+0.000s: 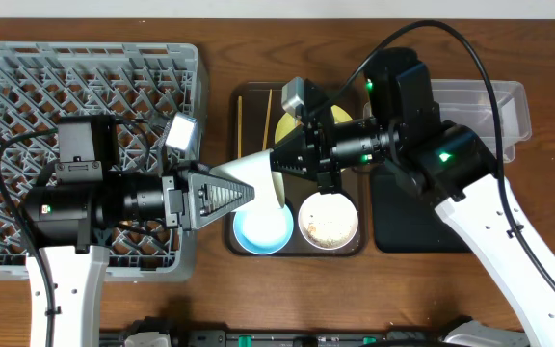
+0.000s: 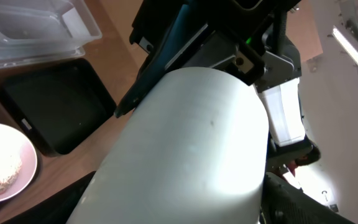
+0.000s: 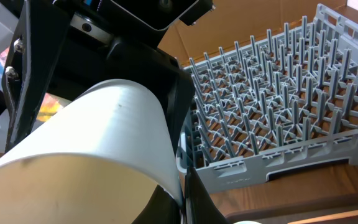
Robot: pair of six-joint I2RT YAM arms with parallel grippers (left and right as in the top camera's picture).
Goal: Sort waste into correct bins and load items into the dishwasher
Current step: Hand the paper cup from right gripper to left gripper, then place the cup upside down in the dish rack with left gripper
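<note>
The white paper cup in both grippers (image 1: 258,177) is near the dish rack (image 1: 168,256), so next my right gripper lets go and leaves the cup for my left gripper to load.
A white paper cup hangs tilted between both grippers above the brown tray. My right gripper (image 1: 282,166) is shut on its rim, and the pinch shows in the right wrist view (image 3: 182,199) with the cup (image 3: 92,137). My left gripper (image 1: 227,198) holds the cup's outside. In the left wrist view (image 2: 185,208) the cup (image 2: 191,143) fills the space between its fingers. A light blue bowl (image 1: 263,229) and a white bowl of beige rice scraps (image 1: 328,220) sit below. The yellow plate (image 1: 292,125) is mostly hidden. Two chopsticks (image 1: 240,120) lie at the tray's far left.
The grey dish rack (image 1: 66,96) stands at the left, also in the right wrist view (image 3: 278,118). The brown tray (image 1: 231,241) is in the middle. The black tray (image 1: 412,217) and clear tub (image 1: 494,106) are at the right. Wrapper and tissue are not visible.
</note>
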